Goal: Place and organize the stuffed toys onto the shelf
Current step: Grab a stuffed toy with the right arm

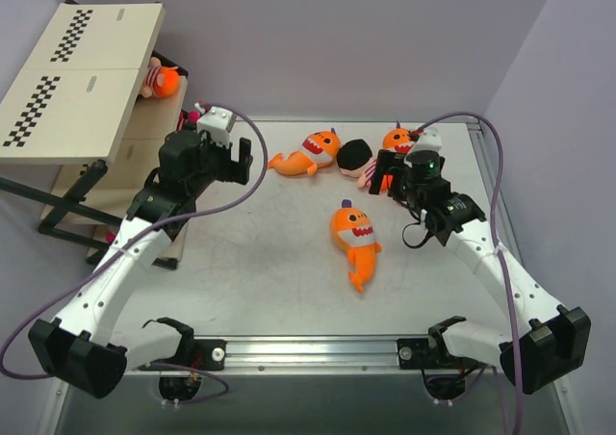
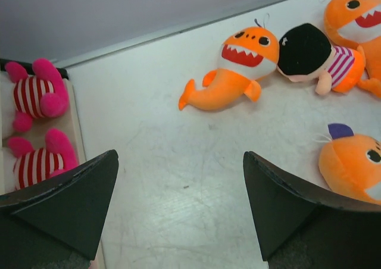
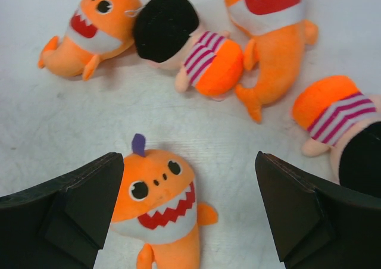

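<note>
The lone black-headed doll lies close to a shark but its head points away from it, so the robot's right gripper should stay open and go next toward the doll's black head until the fingers are around the head.
The stuffed toys lie at the back of the table: an orange shark, a black-headed doll, another shark, and a third shark alone in the middle. The shelf stands at the left with an orange toy on a lower board. My left gripper hangs open beside the shelf, empty; two pink striped dolls lie on a shelf board. My right gripper is open above the table; the middle shark shows below, near its left finger.
A second black-headed doll with a striped body lies at the right of the row, under my right arm. The table's raised rim runs along the front. Grey walls close the back and right sides.
</note>
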